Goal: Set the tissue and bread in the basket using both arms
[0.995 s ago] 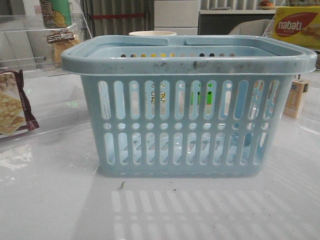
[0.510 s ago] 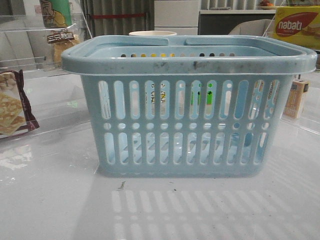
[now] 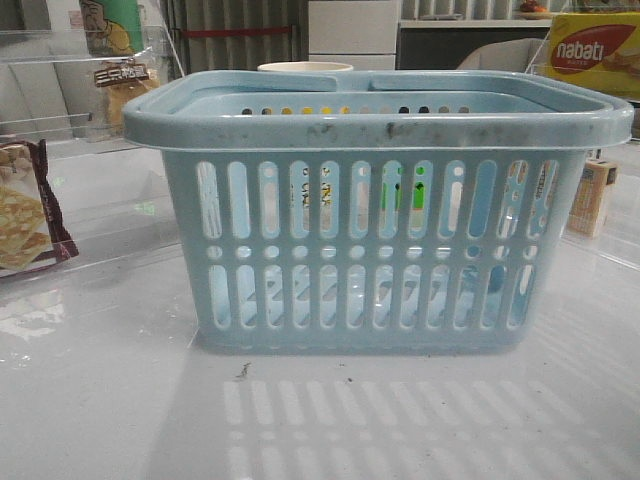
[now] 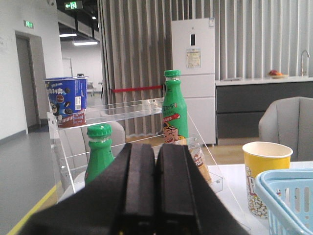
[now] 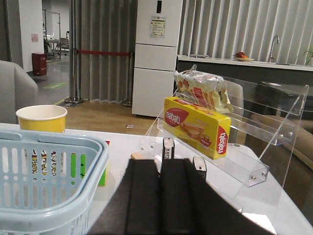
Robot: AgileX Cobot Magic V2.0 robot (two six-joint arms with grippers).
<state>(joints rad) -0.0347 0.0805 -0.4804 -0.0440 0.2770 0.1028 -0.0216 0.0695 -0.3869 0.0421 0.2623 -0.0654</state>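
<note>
I see pale light through the lower slots [image 3: 370, 296], so I should expect the pale blue basket [image 3: 370, 210] to be empty inside when I put the tissue in.
The pale blue basket [image 3: 375, 215] stands in the middle of the table and fills the front view. Its rim also shows in the left wrist view [image 4: 288, 183] and the right wrist view [image 5: 58, 147]. My left gripper [image 4: 156, 147] is shut and empty, left of the basket. Beyond its fingertips a golden-yellow wrapped bun with brown-orange print, the bread [image 4: 198, 161], lies on a clear rack; it also shows in the front view [image 3: 122, 85]. My right gripper [image 5: 160, 161] is shut and empty, right of the basket. Two small black tissue packs [image 5: 167, 147] stand just beyond it. Neither gripper shows in the front view.
A clear rack [image 4: 122, 110] on the left holds green bottles [image 4: 175, 110] and a blue cup [image 4: 67, 102]. A yellow paper cup [image 5: 41, 118] stands behind the basket. The right rack [image 5: 254, 166] holds a yellow nabati box [image 5: 198, 126]. A cracker bag [image 3: 25, 205] lies at the left.
</note>
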